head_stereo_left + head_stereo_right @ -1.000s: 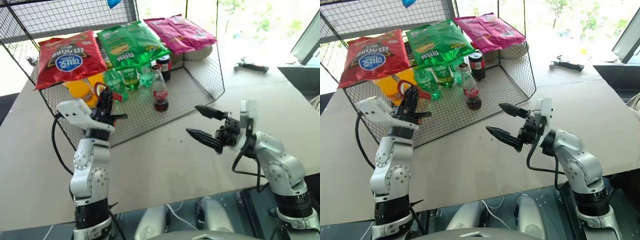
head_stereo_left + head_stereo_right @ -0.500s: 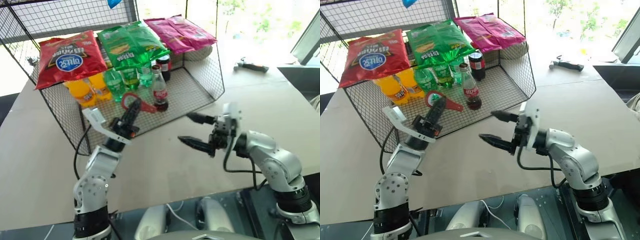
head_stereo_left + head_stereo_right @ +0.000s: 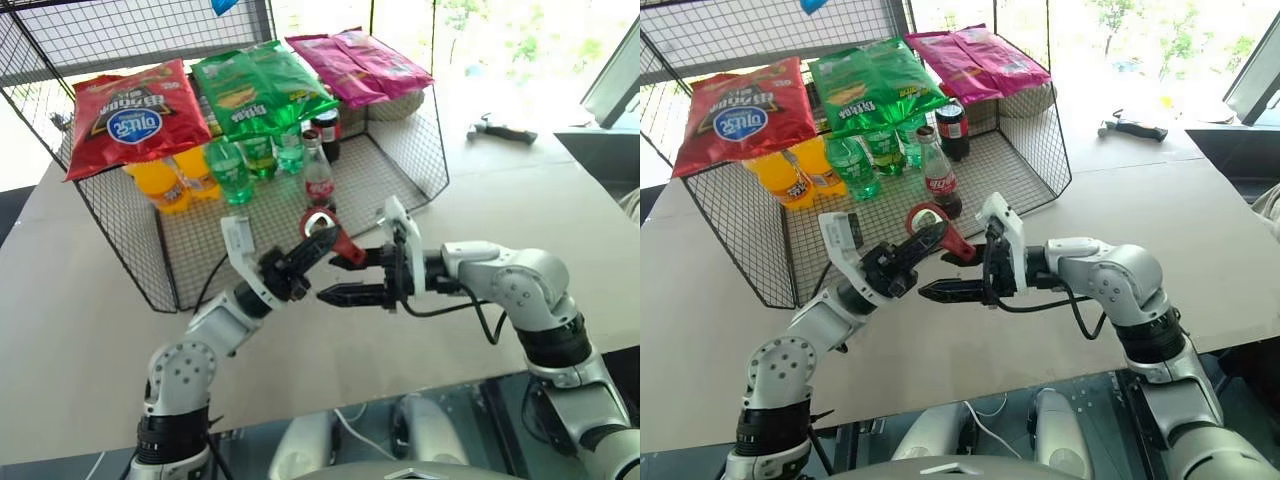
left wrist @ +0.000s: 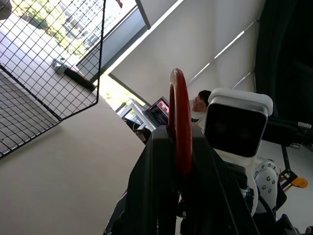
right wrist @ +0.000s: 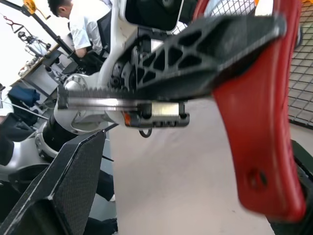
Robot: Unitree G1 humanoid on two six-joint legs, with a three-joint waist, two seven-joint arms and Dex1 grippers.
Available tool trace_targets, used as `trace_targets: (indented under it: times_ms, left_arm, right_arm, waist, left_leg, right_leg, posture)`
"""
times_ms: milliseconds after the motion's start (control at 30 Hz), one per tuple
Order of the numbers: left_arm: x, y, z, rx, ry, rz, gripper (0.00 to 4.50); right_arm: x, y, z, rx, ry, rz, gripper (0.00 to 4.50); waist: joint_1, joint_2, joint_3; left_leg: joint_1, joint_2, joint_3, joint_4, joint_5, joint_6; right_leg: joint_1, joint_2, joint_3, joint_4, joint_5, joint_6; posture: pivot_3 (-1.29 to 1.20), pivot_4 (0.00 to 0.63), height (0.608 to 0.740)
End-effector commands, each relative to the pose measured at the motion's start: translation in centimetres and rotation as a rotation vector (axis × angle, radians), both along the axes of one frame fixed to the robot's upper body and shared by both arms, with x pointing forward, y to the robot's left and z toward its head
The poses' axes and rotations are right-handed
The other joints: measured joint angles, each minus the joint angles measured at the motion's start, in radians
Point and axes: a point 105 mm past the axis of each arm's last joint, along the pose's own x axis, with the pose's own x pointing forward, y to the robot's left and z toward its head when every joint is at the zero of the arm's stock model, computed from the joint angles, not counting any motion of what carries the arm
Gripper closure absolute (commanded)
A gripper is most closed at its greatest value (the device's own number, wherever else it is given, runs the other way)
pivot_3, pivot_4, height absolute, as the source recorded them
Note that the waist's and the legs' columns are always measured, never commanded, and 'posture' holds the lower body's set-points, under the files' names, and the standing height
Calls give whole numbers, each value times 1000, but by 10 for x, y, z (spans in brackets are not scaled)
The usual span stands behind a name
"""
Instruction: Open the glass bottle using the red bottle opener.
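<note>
The glass bottle's cap should be pried off when I tip the handle of the red bottle opener up, since the opener has an open ring head.
The glass bottle stands upright in the wire basket, red label facing me, cap on. My left gripper is shut on the red bottle opener and holds it over the table in front of the basket, ring head up and handle slanting down to the right. In the left wrist view the red bottle opener is edge-on between the fingers. My right gripper points left with its jaws open. The opener's handle hangs in the gap between its fingers; I cannot tell if they touch.
The basket also holds green plastic bottles, orange bottles, a squat dark container and snack bags lying above the bottles. A small hammer-like tool lies on the far right of the table. A person sits beyond.
My left gripper has swung right with the opener, away from the basket front to the table's middle. My right gripper has moved left to meet it, still open.
</note>
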Motion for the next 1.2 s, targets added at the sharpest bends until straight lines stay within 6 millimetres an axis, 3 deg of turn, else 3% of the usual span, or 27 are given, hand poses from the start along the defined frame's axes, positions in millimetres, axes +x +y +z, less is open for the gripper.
trace_targets:
  times_ms: [33,100,167,200,367,933,1100,1133,1200]
  left_arm:
    - [-9,-3,8,-8,-37,-42,4500]
    - [-11,-3,7,-7,-31,-52,4500]
    - [-13,-3,6,-8,-27,-64,4500]
    - [-13,-3,7,-7,-27,-64,4500]
    - [-13,-1,6,-11,-24,-62,4500]
    - [-20,-9,5,-20,-1,-149,4500]
    - [-21,-10,5,-1,-22,-152,4500]
    - [-24,-10,4,4,-23,-167,3751]
    - [-28,-11,3,12,-23,-180,3014]
  right_arm:
    - [-1,0,20,66,-9,36,534]
    - [-3,-2,18,48,-10,51,1243]
    - [-4,-5,16,35,-10,65,2519]
    - [-5,-6,15,29,-10,73,2519]
    - [-12,-10,9,-13,-9,118,4494]
    - [-51,-23,-5,-115,48,359,4494]
    - [-47,-23,-9,-139,37,339,4494]
    - [-44,-23,-10,-137,34,325,4500]
    - [-39,-24,-11,-136,33,295,4500]
  waist:
    - [0,0,0]
    - [0,0,0]
    - [0,0,0]
    - [-1,0,0]
    - [-1,0,0]
    - [0,0,0]
    - [0,0,0]
    - [0,0,0]
    - [-1,0,0]
  left_leg:
    - [0,0,0,0,0,0]
    - [0,0,0,0,0,0]
    - [0,0,0,0,0,0]
    - [0,0,0,0,0,0]
    - [-1,0,-1,0,0,0]
    - [-2,0,-2,0,0,0]
    - [-3,0,-2,0,0,0]
    - [-3,0,-2,0,0,0]
    - [-3,0,-3,0,0,0]
  right_leg:
    - [0,0,0,0,0,0]
    - [0,0,0,0,0,0]
    - [0,0,0,0,0,0]
    - [0,0,0,0,0,0]
    - [0,0,-1,0,0,0]
    - [-1,-1,-2,-1,0,0]
    - [-1,-1,-2,-1,0,0]
    - [-1,-1,-2,-1,0,0]
    - [-1,-1,-3,-1,0,0]
  posture:
    - [0,150,735]
    - [0,150,735]
    - [0,150,735]
    - [0,150,735]
    - [0,150,735]
    - [0,150,735]
    - [0,150,735]
    - [0,150,735]
    - [0,150,735]
